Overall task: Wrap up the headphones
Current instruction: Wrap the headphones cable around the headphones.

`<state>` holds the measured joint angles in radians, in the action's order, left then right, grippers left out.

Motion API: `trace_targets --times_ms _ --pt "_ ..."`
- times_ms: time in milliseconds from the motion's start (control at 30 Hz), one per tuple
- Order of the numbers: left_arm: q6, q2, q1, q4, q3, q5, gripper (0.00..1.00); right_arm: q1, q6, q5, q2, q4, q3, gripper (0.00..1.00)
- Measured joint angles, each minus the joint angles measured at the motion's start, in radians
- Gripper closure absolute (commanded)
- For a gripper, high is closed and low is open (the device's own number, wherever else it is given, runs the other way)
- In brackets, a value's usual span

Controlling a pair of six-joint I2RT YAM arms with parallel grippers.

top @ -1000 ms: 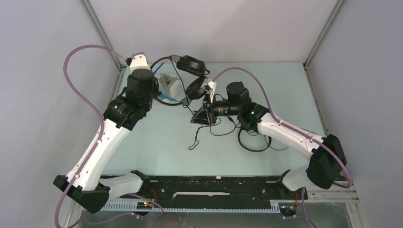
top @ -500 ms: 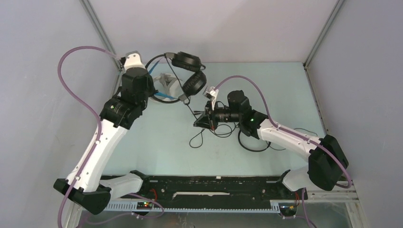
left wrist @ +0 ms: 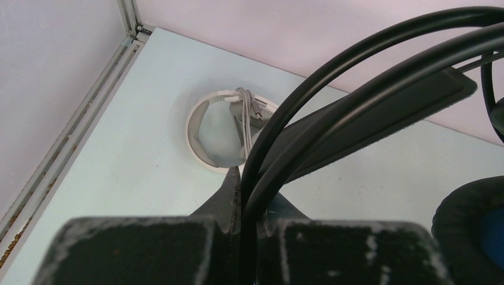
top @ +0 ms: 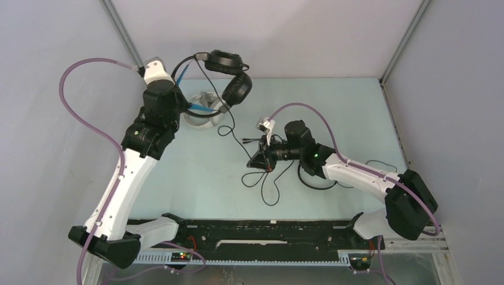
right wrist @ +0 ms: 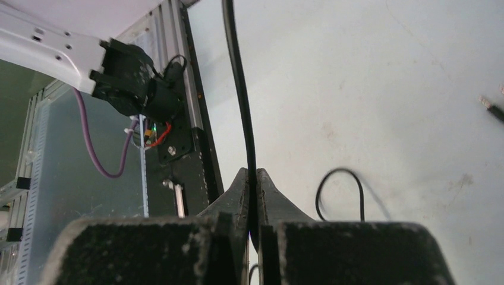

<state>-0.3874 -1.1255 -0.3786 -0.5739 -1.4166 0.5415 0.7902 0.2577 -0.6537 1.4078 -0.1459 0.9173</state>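
Observation:
A small loop (top: pixel 225 130) bends the cable from the headphones to the robot's right gripper, so the robot should keep pulling until the cable runs straight (top: pixel 241 146) and then let it go.
The black headphones (top: pixel 236 90) with blue lining hang in the air at the back left. My left gripper (top: pixel 189 107) is shut on their headband (left wrist: pixel 368 59); in the left wrist view the band runs between the jaws of the left gripper (left wrist: pixel 249 178), with one ear cup (left wrist: pixel 469 231) at the lower right. Their black cable (top: pixel 232 129) drops to my right gripper (top: pixel 257 159), which is shut on it. In the right wrist view the cable (right wrist: pixel 241 89) passes straight through the right gripper (right wrist: pixel 252 178). Slack cable loops (top: pixel 268 185) lie on the table.
The white-grey headphones (top: pixel 205 117) rest on the table under the left gripper, also seen as a white ring (left wrist: pixel 196 139). A slim black headphone set (top: pixel 312 179) lies partly under the right arm. The enclosure walls stand close at the back and left.
My left arm has raised the black headphones up and to the back left. My right gripper has shut on the cable and drawn it down.

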Motion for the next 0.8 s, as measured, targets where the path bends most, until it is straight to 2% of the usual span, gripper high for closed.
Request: trace_targets --times_ms 233,533,600,800 --pt "-0.031 0.001 0.043 0.007 -0.02 -0.049 1.0 -0.034 0.024 0.07 0.011 0.021 -0.097 1.0" --pt "-0.049 0.034 0.122 -0.016 -0.104 -0.1 1.0 -0.076 0.077 0.175 0.156 0.035 -0.097 0.99" --pt "-0.048 0.046 0.124 -0.031 -0.104 -0.102 1.0 -0.078 0.098 0.203 0.155 0.029 -0.097 0.96" --pt "-0.055 0.049 0.133 -0.025 -0.104 -0.104 1.0 -0.101 0.135 0.267 0.115 0.042 -0.107 0.72"
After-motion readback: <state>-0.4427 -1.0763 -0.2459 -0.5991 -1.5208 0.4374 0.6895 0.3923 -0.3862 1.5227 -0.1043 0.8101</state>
